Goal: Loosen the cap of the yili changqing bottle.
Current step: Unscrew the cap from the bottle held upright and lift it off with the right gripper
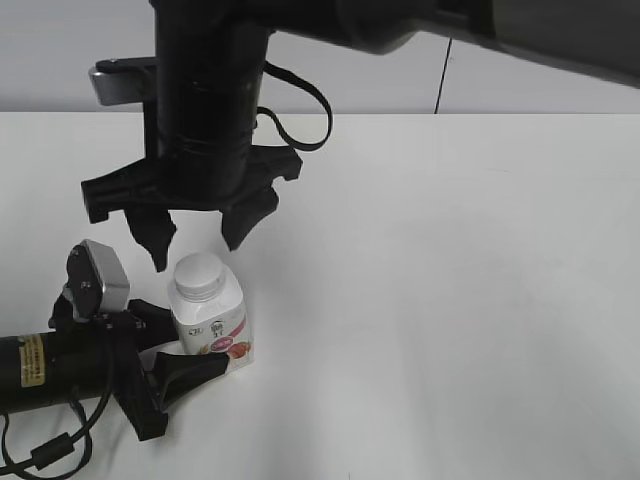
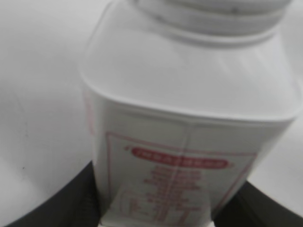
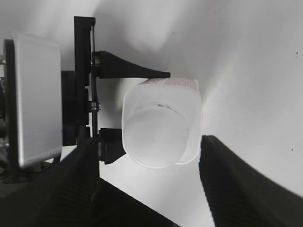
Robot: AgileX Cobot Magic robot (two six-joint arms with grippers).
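Observation:
My gripper will make the white cap (image 1: 199, 271) twist and come off in one piece when I turn it, because the cap sits as a separate round piece on the bottle's neck (image 1: 205, 294).
The yili changqing bottle (image 1: 212, 328) stands upright on the white table at the lower left, its pink-red label facing front. Its white cap (image 1: 198, 272) sits on the neck. My left gripper (image 1: 195, 342) lies low along the table and is shut on the bottle's body; its black fingers flank the label in the left wrist view (image 2: 156, 210), where the bottle (image 2: 189, 109) and cap (image 2: 213, 14) fill the frame. My right gripper (image 1: 195, 245) hangs open just above the cap, touching nothing. In the right wrist view its fingers (image 3: 151, 189) straddle the cap (image 3: 154, 135) and the bottle (image 3: 191, 101).
The white table (image 1: 450, 300) stretches to the right and back to a grey wall. The left arm's silver wrist camera (image 1: 100, 282) sits just left of the bottle and shows in the right wrist view (image 3: 35, 99). A black cable (image 1: 300, 110) loops off the right arm.

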